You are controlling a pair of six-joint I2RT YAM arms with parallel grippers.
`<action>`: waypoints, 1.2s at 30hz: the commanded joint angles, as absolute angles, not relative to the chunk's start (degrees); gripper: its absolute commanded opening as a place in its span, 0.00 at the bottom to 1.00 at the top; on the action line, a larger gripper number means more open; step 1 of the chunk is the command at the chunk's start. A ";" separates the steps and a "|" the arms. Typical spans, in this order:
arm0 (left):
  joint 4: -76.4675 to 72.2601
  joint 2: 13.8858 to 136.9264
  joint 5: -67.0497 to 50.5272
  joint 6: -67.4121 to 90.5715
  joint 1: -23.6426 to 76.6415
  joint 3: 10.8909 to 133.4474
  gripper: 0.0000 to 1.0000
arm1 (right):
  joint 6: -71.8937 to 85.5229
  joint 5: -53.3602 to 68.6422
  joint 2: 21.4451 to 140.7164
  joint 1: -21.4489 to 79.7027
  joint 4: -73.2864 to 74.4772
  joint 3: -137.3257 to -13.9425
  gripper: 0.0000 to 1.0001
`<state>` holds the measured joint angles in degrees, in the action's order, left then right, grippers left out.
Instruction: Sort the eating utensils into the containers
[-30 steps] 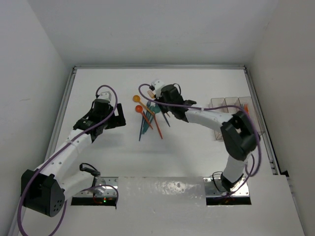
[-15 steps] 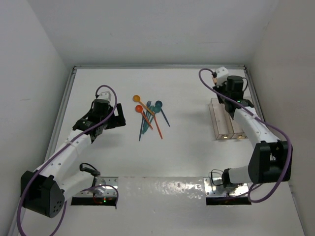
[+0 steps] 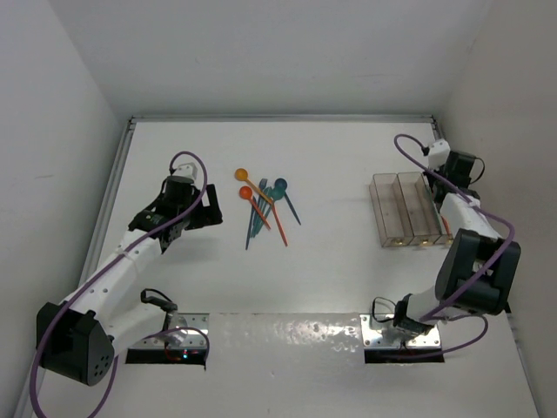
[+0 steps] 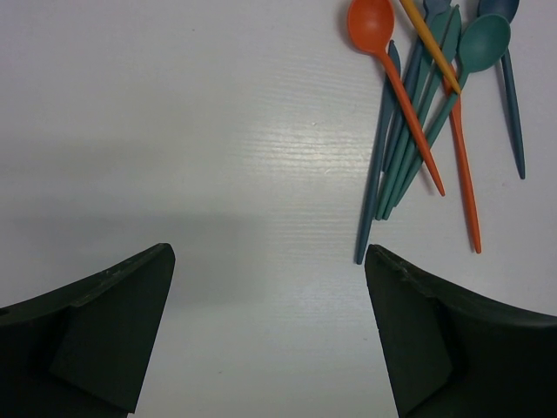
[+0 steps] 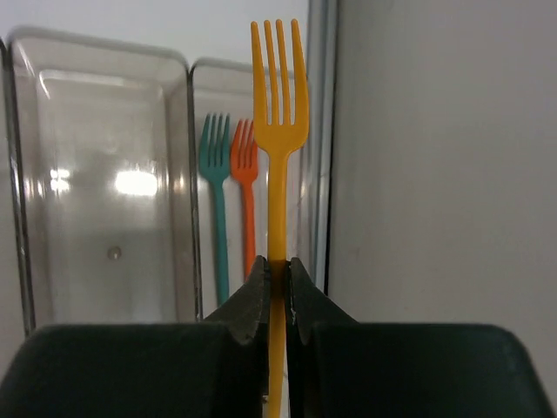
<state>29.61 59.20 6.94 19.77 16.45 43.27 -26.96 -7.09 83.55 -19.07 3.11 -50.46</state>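
The blue fork is lying under spoon handles (image 3: 258,191) and is far from the bins, so my left gripper should grab the fork's tine end and hand the fork to my right gripper.
My right gripper (image 5: 277,266) is shut on the handle of a yellow-orange fork (image 5: 277,104), tines pointing away, over the right edge of the rightmost bin. A teal fork (image 5: 215,174) and an orange fork (image 5: 246,174) lie inside that bin. In the top view the right gripper (image 3: 452,178) hangs at the far right end of the three clear containers (image 3: 407,211). The other eating utensils (image 3: 265,207), orange and teal spoons among them, lie piled mid-table. My left gripper (image 4: 270,261) is open and holds nothing, just left of the pile (image 4: 426,113).
A raised table rim (image 5: 320,131) and the white side wall (image 3: 496,174) run close along the right of the bins. The left wall and rim (image 3: 113,192) stand beyond the left arm. The middle bin (image 5: 96,174) holds nothing.
The right arm has swung from the utensil pile to the far right side of the bins, carrying the yellow-orange fork. The left arm has not moved.
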 commanded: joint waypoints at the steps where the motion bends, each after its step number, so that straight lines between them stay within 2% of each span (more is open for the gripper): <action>1: 28.65 58.10 7.65 19.25 16.44 44.38 0.89 | -29.36 -8.79 85.95 -20.39 0.35 -47.99 0.00; 11: 28.30 60.03 6.77 19.07 16.44 44.38 0.89 | -29.45 -7.56 89.56 -23.55 -1.58 -45.26 0.02; 14: 28.13 60.20 6.50 18.98 16.43 44.38 0.89 | -27.26 -6.77 89.74 -23.55 -1.23 -46.58 0.15; 15: 28.13 60.29 6.50 18.98 16.44 44.38 0.89 | -26.72 -6.42 89.48 -23.55 -1.06 -47.02 0.27; 18: 28.12 60.29 6.24 18.90 16.44 44.47 0.89 | -24.53 -5.01 87.55 -23.55 -0.53 -49.30 0.34; 22: 27.77 60.03 5.10 18.72 16.35 44.38 0.88 | -17.60 -3.52 84.21 -23.03 -0.79 -51.67 0.38; 29: 25.75 64.24 3.42 18.63 17.83 49.81 0.68 | -4.68 -11.76 75.33 -11.44 -1.58 -48.35 0.37; 32: 25.93 73.08 11.13 19.25 24.33 57.00 0.68 | 4.17 -14.58 71.20 -6.43 -1.67 -45.27 0.37; 36: 28.03 86.37 11.42 20.21 28.03 67.83 0.72 | 12.64 -14.94 66.19 -1.42 -0.80 -40.53 0.36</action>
